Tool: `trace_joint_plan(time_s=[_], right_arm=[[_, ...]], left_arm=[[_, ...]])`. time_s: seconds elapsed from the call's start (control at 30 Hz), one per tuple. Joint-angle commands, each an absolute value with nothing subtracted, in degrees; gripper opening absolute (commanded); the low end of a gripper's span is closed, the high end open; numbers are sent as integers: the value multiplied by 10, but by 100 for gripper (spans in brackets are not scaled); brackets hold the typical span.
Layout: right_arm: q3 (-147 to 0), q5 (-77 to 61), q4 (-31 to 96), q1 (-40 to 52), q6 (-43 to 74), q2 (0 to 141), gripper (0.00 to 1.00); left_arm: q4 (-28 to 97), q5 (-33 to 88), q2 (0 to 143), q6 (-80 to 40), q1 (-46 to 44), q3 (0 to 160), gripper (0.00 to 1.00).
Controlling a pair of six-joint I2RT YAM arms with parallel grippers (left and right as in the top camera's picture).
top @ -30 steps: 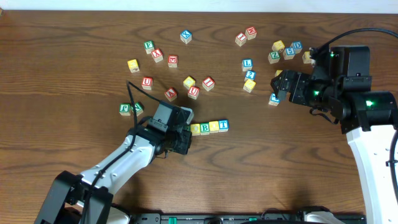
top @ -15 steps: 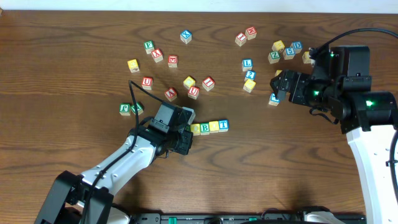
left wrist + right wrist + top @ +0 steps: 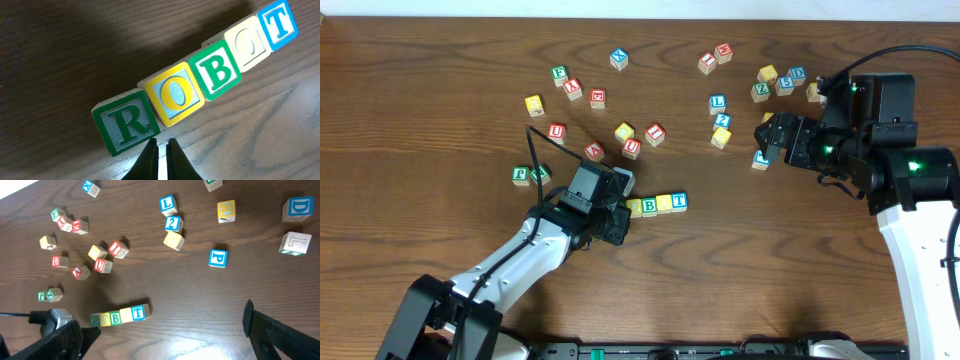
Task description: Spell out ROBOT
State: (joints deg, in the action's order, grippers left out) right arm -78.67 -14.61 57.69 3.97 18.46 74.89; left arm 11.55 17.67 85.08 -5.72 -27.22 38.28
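Note:
The green R sits crooked with a gap [image 3: 160,123] beside the yellow O, so my left gripper should back off from the front and nudge the R's outer side [image 3: 102,133].
In the left wrist view five blocks lie touching in a slanted row: green R [image 3: 127,125], yellow O [image 3: 175,96], green B [image 3: 217,72], pale O [image 3: 250,42], blue T [image 3: 279,22]. My left gripper [image 3: 161,150] is shut and empty, with its tips just in front of the R. In the overhead view the row [image 3: 657,205] lies at the table's middle. The left gripper [image 3: 617,215] sits at the row's left end and hides the R. The row also shows in the right wrist view [image 3: 120,316]. My right gripper [image 3: 160,335] is open and empty, high at the right [image 3: 768,138].
Several loose letter blocks are scattered across the far half of the table, among them a red U [image 3: 631,148], a blue L [image 3: 718,103] and a blue P [image 3: 218,258]. Two green blocks [image 3: 530,175] lie left of the left arm.
The left gripper has shifted very slightly. The block row and the right arm have not moved.

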Motion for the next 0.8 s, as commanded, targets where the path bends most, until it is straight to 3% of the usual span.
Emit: trace_joint_plan(time_s=[0.0, 0.57, 0.67, 0.77], right_arm=[[-786, -150, 577, 38, 182, 747, 99], [-785, -151, 577, 38, 182, 747, 99], [-786, -150, 577, 38, 182, 747, 99], [-786, -150, 576, 38, 181, 747, 99]], left_arm=[[114, 169, 850, -46, -274, 381, 7], [106, 170, 850, -45, -274, 381, 7], [103, 256, 833, -34, -274, 381, 7], [101, 266, 790, -34, -274, 381, 8]])
